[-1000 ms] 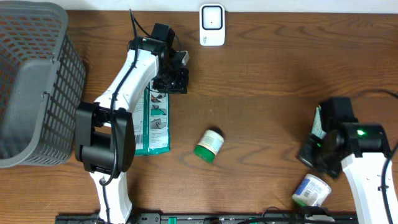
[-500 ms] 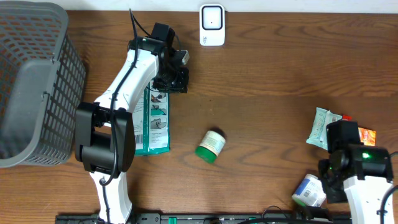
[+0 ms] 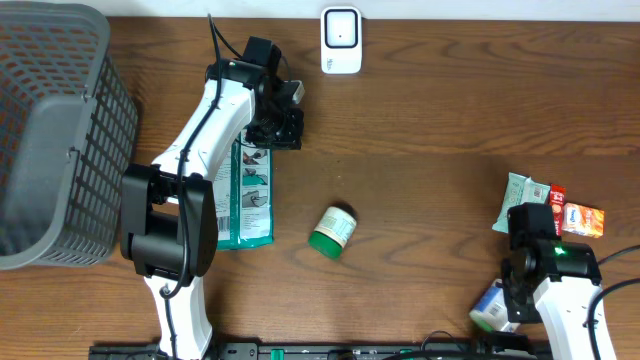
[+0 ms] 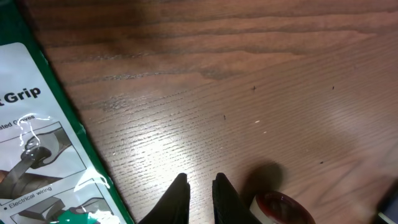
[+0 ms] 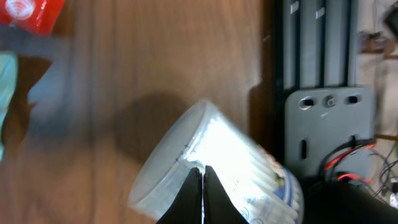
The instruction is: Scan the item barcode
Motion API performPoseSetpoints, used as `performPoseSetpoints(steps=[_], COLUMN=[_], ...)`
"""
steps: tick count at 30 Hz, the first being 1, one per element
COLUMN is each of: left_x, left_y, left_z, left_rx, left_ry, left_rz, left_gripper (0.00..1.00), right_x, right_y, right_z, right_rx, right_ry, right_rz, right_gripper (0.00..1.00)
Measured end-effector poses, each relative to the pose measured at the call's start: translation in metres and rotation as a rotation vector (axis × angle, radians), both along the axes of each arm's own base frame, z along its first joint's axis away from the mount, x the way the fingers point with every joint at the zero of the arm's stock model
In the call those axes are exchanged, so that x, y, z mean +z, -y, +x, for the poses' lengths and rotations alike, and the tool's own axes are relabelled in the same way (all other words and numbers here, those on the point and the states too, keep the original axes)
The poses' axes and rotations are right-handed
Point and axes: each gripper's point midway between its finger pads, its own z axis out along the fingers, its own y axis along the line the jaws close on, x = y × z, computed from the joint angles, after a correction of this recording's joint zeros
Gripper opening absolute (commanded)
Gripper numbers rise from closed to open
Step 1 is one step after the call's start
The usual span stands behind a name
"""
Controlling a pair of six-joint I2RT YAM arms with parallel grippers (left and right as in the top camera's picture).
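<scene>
The white tub point(image 3: 494, 308) is close to the metal rail at the front edge, so my right gripper first needs to move back and push the tub toward mid-table point(image 3: 445, 228).
A white barcode scanner point(image 3: 341, 40) stands at the table's far edge. Lying flat at the left is a green and white package point(image 3: 245, 195), and its edge also shows in the left wrist view point(image 4: 37, 143). A green jar point(image 3: 333, 232) lies on its side mid-table. My left gripper point(image 3: 285, 128) hovers just right of the package, with its fingers point(image 4: 200, 186) all but together over bare wood and nothing between them. My right gripper point(image 5: 202, 174) is shut, its tips right over a white tub point(image 5: 230, 168) that lies on its side at the front edge point(image 3: 492, 308).
A grey basket point(image 3: 55, 130) fills the left side. A teal packet point(image 3: 520, 198) and red and orange packets point(image 3: 572, 214) lie at the right. The end of the green jar sits beside my left fingers. A metal rail point(image 5: 320, 93) runs along the table's front edge.
My right arm has pulled back from the teal packet toward the front edge and now sits over the white tub. The left arm has not moved.
</scene>
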Motion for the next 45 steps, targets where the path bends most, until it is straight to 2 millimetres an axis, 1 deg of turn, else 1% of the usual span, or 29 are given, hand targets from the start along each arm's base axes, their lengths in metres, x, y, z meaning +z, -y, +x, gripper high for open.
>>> performPoseSetpoints(steps=[1, 3, 4, 5, 8, 10, 13, 16, 18, 19, 21, 25, 27, 28, 31, 35, 38, 41, 45], left_x=[0.000, 0.000, 0.000, 0.000, 0.000, 0.000, 0.000, 0.000, 0.000, 0.000, 0.000, 0.000, 0.000, 0.000, 0.000, 0.001, 0.001, 0.001, 0.001], left_y=[0.000, 0.000, 0.000, 0.000, 0.000, 0.000, 0.000, 0.000, 0.000, 0.000, 0.000, 0.000, 0.001, 0.001, 0.001, 0.001, 0.001, 0.001, 0.001], left_z=[0.000, 0.001, 0.001, 0.001, 0.000, 0.001, 0.001, 0.001, 0.001, 0.001, 0.001, 0.001, 0.002, 0.002, 0.003, 0.004, 0.004, 0.004, 0.004], left_rx=[0.000, 0.000, 0.000, 0.000, 0.000, 0.000, 0.000, 0.000, 0.000, 0.000, 0.000, 0.000, 0.000, 0.000, 0.000, 0.000, 0.000, 0.000, 0.000], left_ry=[0.001, 0.002, 0.002, 0.002, 0.002, 0.002, 0.003, 0.004, 0.005, 0.005, 0.005, 0.006, 0.009, 0.010, 0.014, 0.015, 0.017, 0.017, 0.018], left_rz=[0.000, -0.001, -0.001, -0.001, 0.000, -0.001, -0.001, -0.001, -0.001, -0.001, -0.001, -0.002, -0.002, -0.003, -0.004, -0.004, -0.004, -0.004, -0.005], left_gripper=[0.15, 0.15, 0.15, 0.15, 0.15, 0.15, 0.15, 0.15, 0.15, 0.15, 0.15, 0.15, 0.15, 0.15, 0.15, 0.15, 0.15, 0.15, 0.15], right_x=[-0.001, -0.001, -0.001, -0.005, -0.020, -0.019, -0.010, 0.012, 0.028, 0.034, 0.042, 0.058, 0.069, 0.076, 0.082, 0.084, 0.080, 0.072, 0.069], right_y=[-0.005, -0.017, -0.025, -0.036, -0.060, -0.069, -0.075, -0.077, -0.077, -0.076, -0.071, -0.053, -0.048, -0.045, -0.042, -0.040, -0.028, -0.018, -0.013], right_z=[0.006, 0.025, 0.037, 0.044, 0.037, 0.038, 0.048, 0.065, 0.066, 0.062, 0.047, -0.005, -0.025, -0.032, -0.032, -0.038, -0.046, -0.051, -0.053], right_rx=[0.020, 0.074, 0.113, 0.159, 0.255, 0.330, 0.476, 0.652, 0.711, 0.718, 0.677, 0.426, 0.320, 0.264, 0.210, 0.119, 0.001, -0.117, -0.197], right_ry=[0.021, 0.100, 0.144, 0.165, 0.125, 0.127, 0.161, 0.208, 0.203, 0.187, 0.119, -0.069, -0.118, -0.114, -0.048, 0.022, 0.051, 0.046, 0.036], right_rz=[0.029, 0.104, 0.152, 0.215, 0.353, 0.402, 0.424, 0.412, 0.408, 0.406, 0.394, 0.338, 0.309, 0.282, 0.250, 0.216, 0.140, 0.074, 0.035], right_gripper=[0.01, 0.01, 0.01, 0.01, 0.01, 0.01, 0.01, 0.01, 0.01, 0.01, 0.01, 0.01, 0.02, 0.02, 0.01, 0.02, 0.02, 0.02, 0.04])
